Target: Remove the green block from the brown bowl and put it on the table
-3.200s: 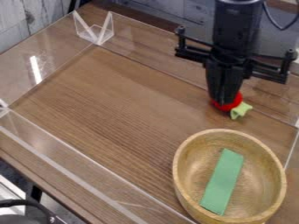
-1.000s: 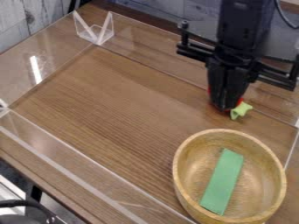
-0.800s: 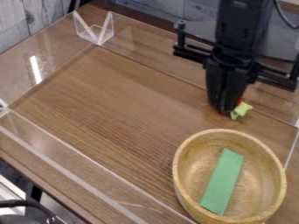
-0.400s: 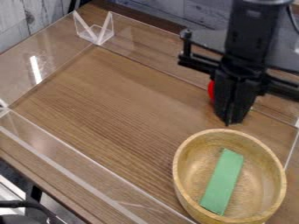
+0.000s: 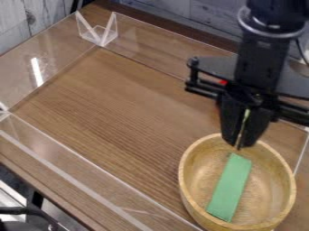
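My gripper should open its fingers, because they are nearly shut above the green block's far end, and then lower them deeper into the brown bowl around the block.
The green block lies flat inside the brown bowl, which sits at the table's front right corner. My black gripper points straight down over the bowl's far rim, just above the block's far end and clear of it. Its two fingers show a narrow gap with nothing between them. The bowl's far rim is partly hidden behind the fingers.
Clear acrylic walls run along the table's edges. A small clear acrylic stand sits at the back left. Bare wood-grain tabletop stretches to the left of the bowl.
The gripper has moved from the back right of the table toward the front and lower, now over the bowl's far rim. Its fingers have parted slightly. The block and bowl have not moved.
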Robot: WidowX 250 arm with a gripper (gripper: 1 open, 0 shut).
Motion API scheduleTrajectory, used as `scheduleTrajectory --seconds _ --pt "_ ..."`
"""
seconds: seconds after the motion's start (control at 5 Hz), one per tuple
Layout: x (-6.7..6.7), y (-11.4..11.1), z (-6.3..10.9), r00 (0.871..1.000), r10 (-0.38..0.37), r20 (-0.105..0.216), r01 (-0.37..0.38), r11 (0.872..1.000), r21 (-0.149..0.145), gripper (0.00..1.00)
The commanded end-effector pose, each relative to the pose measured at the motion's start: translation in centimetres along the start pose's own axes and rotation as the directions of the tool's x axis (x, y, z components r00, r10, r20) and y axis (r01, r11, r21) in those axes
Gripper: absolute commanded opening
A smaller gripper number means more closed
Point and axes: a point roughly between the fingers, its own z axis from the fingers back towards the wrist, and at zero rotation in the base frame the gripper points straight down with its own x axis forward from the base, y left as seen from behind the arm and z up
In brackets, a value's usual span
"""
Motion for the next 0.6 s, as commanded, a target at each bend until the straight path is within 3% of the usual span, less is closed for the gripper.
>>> scheduleTrajectory --seconds 0.0,0.2,0.4 --pt "-0.1 -0.1 -1.3 1.000 0.014 0.007 -0.014 1.000 -0.025 0.00" --pt "-0.3 -0.1 -4.1 1.000 0.005 0.004 -0.005 0.999 -0.034 0.00" --pt "0.0 -0.6 -5.8 1.000 -0.005 -0.009 0.005 0.999 -0.043 0.00"
